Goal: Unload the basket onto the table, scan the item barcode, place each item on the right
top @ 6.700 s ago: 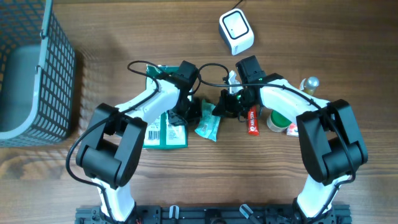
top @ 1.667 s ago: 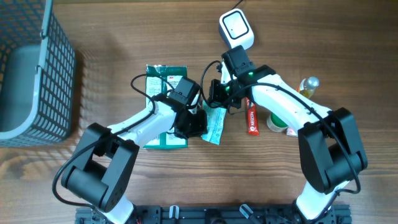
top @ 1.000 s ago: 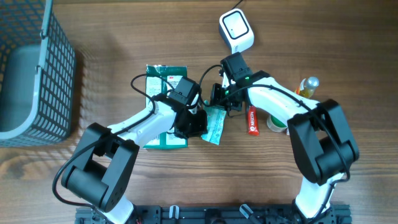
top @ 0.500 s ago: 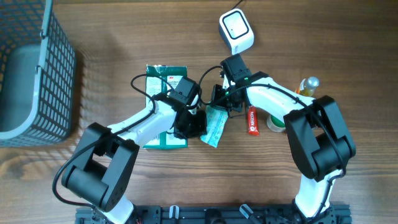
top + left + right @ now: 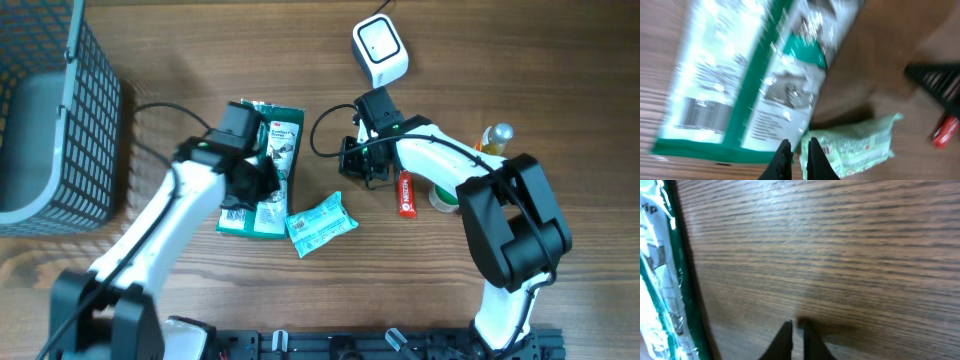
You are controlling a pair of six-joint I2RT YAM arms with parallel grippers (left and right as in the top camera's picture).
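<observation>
The light green packet lies loose, one end (image 5: 298, 230) beside the larger package, so my left gripper should return to that end of the packet while my right gripper steadies the other (image 5: 346, 216).
A light green packet (image 5: 320, 224) (image 5: 855, 147) lies tilted on the wood, free of both grippers. A larger green-and-white package (image 5: 264, 170) (image 5: 745, 75) lies to its upper left. My left gripper (image 5: 266, 184) (image 5: 798, 160) hovers over that package's right part, shut, with nothing between its fingers. The packet sits just right of the fingertips in the left wrist view. My right gripper (image 5: 345, 162) (image 5: 796, 341) is above bare wood to the upper right of the packet, fingers nearly together and empty. The white scanner (image 5: 380, 50) stands at the back.
A grey mesh basket (image 5: 50, 110) fills the left side. A red tube (image 5: 405, 193), a green-and-white container (image 5: 448, 197) and a small bottle (image 5: 497, 135) lie beside the right arm. In the right wrist view the green package's edge (image 5: 660, 280) is at the left.
My left arm has swung left and back, now over the green-and-white package, which has shifted and tilted. The light green packet has ended up lower on the table, away from both grippers.
</observation>
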